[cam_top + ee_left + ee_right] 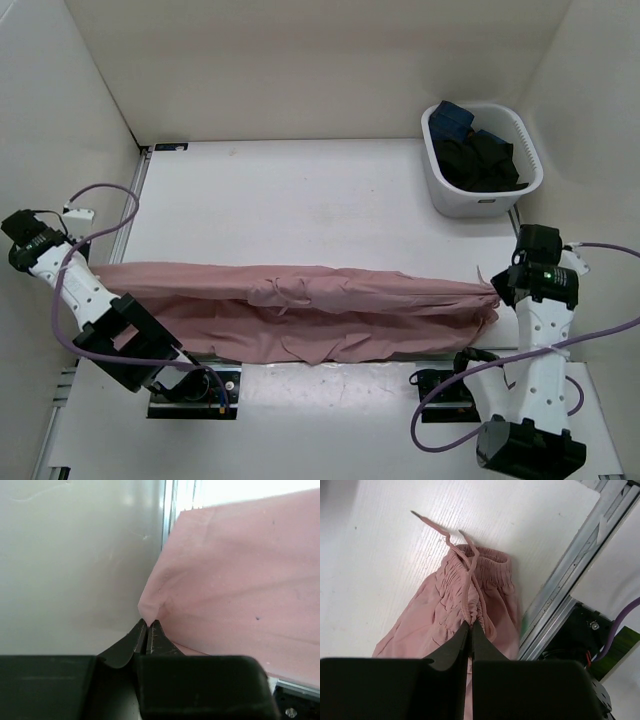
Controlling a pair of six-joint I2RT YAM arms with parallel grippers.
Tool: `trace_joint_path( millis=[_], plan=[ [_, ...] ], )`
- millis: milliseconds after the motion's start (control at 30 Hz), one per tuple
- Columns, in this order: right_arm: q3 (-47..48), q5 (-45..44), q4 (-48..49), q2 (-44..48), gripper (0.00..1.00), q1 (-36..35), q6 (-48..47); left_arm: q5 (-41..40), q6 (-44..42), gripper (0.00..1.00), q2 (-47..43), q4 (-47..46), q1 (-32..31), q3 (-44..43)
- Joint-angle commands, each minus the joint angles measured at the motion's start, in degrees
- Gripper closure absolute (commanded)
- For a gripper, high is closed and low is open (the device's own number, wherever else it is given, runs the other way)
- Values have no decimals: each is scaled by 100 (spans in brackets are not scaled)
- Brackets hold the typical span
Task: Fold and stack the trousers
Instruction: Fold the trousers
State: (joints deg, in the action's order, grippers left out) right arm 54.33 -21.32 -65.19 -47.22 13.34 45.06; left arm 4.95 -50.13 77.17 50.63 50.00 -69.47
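Observation:
My right gripper will fold the elastic waist (pixel 484 318) over, but I should first slide the trousers toward the back, because the trousers' near side (pixel 318 357) lies against the metal rail.
The dusty-pink trousers (pixel 300 305) stretch in a long band across the near part of the table, from the left arm to the right arm. My left gripper (pixel 148 622) is shut on the leg-end corner of the trousers (pixel 235 575), pinching the cloth at its tips. At the other end my right gripper (pixel 471 625) is shut on the gathered elastic waist (pixel 475 580), where the drawstring (pixel 440 530) trails out over the table. In the top view the left gripper (pixel 100 268) and the right gripper (pixel 494 283) hold the two ends taut.
A white basket (pixel 523 140) with dark blue and black garments (pixel 475 155) stands at the back right. White walls enclose the table on the left, back and right. A metal rail (pixel 570 565) runs along the table's near edge, by the arm bases.

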Motion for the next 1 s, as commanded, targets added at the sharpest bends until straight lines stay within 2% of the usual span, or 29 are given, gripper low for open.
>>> trace_joint_path(
  millis=[0,267,467,667,700,733,800,833,967],
  plan=[
    [412,-776,-256,142,100,54,-23,-170,-488,86,-130,-291,72,-50],
    [-684,-663,-759,679,100,54,486,-1048,-744,86,-457,-448,413,1374],
    [-757,-1119,-820,618,100,54,741,-1119,-875,86,-88,-449,844,1357],
    [-792,-1173,-1013,784,99,54,793,-1066,-1148,86,-88,-449,977,1497],
    [-792,-1173,-1013,785,61,54,794,-1066,-1227,84,-88,-449,977,1576],
    [-792,-1173,-1074,785,36,54,864,-1066,-1227,68,-88,-388,977,1673],
    [-494,-1392,-1075,715,4,54,864,-1127,-1227,52,-35,-387,977,1911],
    [-345,-1462,-1075,627,2,54,769,-1128,-1227,41,-35,-387,977,1911],
    [472,-1586,-742,346,2,54,-2,-1128,-1227,38,-35,-326,1152,1710]
  ],
)
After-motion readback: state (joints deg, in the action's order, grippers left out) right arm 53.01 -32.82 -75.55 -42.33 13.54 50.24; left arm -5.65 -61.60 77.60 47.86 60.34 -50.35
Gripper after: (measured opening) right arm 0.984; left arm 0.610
